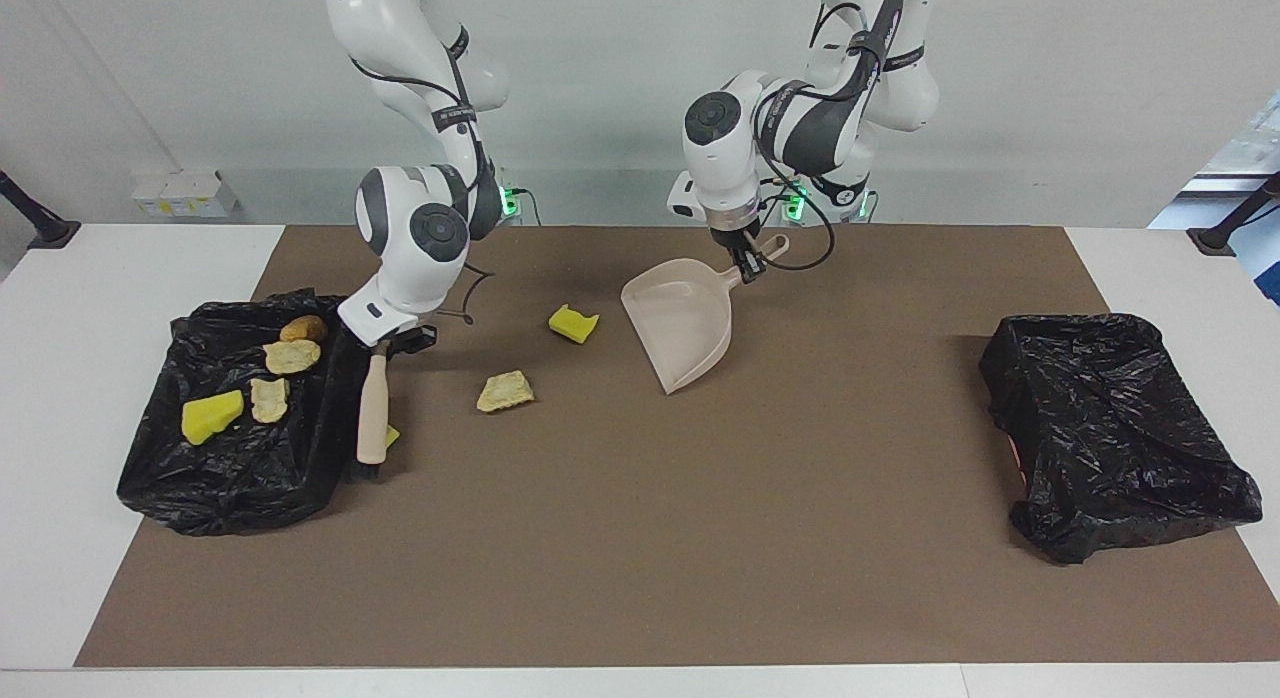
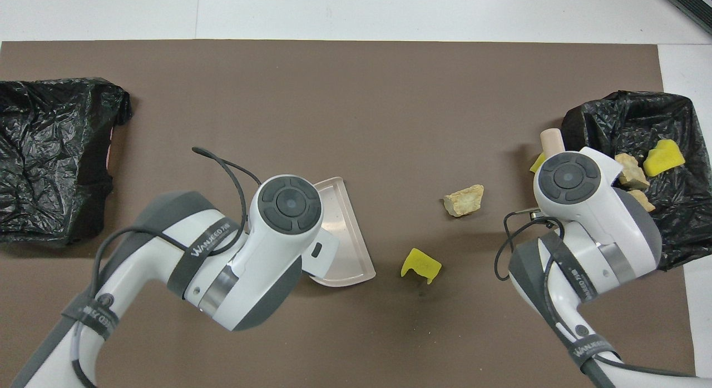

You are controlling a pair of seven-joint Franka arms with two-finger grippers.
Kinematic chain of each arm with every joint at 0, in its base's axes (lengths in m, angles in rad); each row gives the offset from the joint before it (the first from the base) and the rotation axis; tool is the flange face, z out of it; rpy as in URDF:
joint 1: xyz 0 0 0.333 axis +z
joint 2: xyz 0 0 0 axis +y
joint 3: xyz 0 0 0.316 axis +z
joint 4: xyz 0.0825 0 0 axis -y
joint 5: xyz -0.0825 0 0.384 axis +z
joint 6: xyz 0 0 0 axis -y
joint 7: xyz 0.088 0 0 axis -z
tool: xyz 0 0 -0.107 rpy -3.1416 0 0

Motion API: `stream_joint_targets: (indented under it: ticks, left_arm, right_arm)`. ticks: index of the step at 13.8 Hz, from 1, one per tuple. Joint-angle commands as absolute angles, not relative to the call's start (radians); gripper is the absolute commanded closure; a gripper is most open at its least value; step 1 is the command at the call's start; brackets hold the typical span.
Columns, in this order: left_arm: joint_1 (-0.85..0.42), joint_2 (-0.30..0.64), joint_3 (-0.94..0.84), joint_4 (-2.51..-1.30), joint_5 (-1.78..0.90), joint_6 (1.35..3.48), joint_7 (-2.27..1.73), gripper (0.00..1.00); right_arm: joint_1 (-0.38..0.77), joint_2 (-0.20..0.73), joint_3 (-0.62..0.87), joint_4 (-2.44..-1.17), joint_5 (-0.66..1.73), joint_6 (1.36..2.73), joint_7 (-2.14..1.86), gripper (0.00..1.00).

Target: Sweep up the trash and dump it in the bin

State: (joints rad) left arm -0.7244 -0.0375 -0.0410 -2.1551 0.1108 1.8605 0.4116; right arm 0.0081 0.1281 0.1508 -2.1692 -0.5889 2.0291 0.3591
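My right gripper has the brush standing against the bin, and a yellow sponge chunk point(image 1: 392, 436) is on the brush's dustpan side, so it should sweep the chunk back toward the dustpan point(image 1: 684, 322).
My right gripper point(image 1: 388, 342) is shut on the beige brush point(image 1: 372, 406). The brush stands bristles down beside the black-lined bin point(image 1: 230, 493) at the right arm's end. A yellow sponge chunk point(image 1: 392, 436) is partly hidden by the brush; it also shows in the overhead view point(image 2: 537, 162). A tan lump point(image 1: 505, 390) and another yellow chunk point(image 1: 573, 323) lie on the brown mat between brush and dustpan. My left gripper point(image 1: 746, 264) is shut on the handle of the beige dustpan point(image 1: 680, 323), tilted mouth-down over the mat. The bin holds a yellow chunk point(image 1: 211, 415) and three tan to orange-brown lumps point(image 1: 292, 355).
A second black-lined bin point(image 1: 1110, 428) sits at the left arm's end of the mat, with no scraps showing in it. The brown mat point(image 1: 640, 558) covers most of the white table.
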Motion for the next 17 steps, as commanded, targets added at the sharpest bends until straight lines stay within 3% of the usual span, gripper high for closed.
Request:
stream_joint_targets:
  ticks: [1, 3, 7, 12, 14, 17]
  left_arm:
    - [-0.758, -0.077, -0.032, -2.218, 0.071, 1.928, 0.29, 1.0]
    - [-0.759, -0.078, -0.032, -2.221, 0.049, 1.93, 0.293, 1.0]
    - [-0.814, -0.077, -0.032, -2.262, 0.04, 1.973, 0.304, 1.0]
    - [-0.851, -0.08, -0.032, -2.275, 0.04, 1.976, 0.307, 1.0]
    - [-0.851, -0.084, -0.032, -2.278, 0.04, 1.973, 0.307, 1.0]
    - [-0.859, -0.083, -0.032, -2.278, 0.04, 1.973, 0.29, 1.0]
  right_arm:
    - [0.061, 0.117, 0.16, -2.195, -0.453, 2.057, 0.275, 1.0]
    - [0.119, 0.11, 0.161, -2.195, -0.297, 2.051, 0.177, 1.0]
    - [0.247, 0.081, 0.166, -2.166, -0.211, 1.945, 0.092, 1.0]
    - [0.227, 0.034, 0.143, -1.991, -0.16, 1.721, -0.056, 1.0]
    - [0.178, 0.038, 0.138, -1.977, -0.179, 1.732, -0.135, 1.0]
    - [0.112, 0.058, 0.14, -2.009, -0.267, 1.888, -0.225, 1.0]
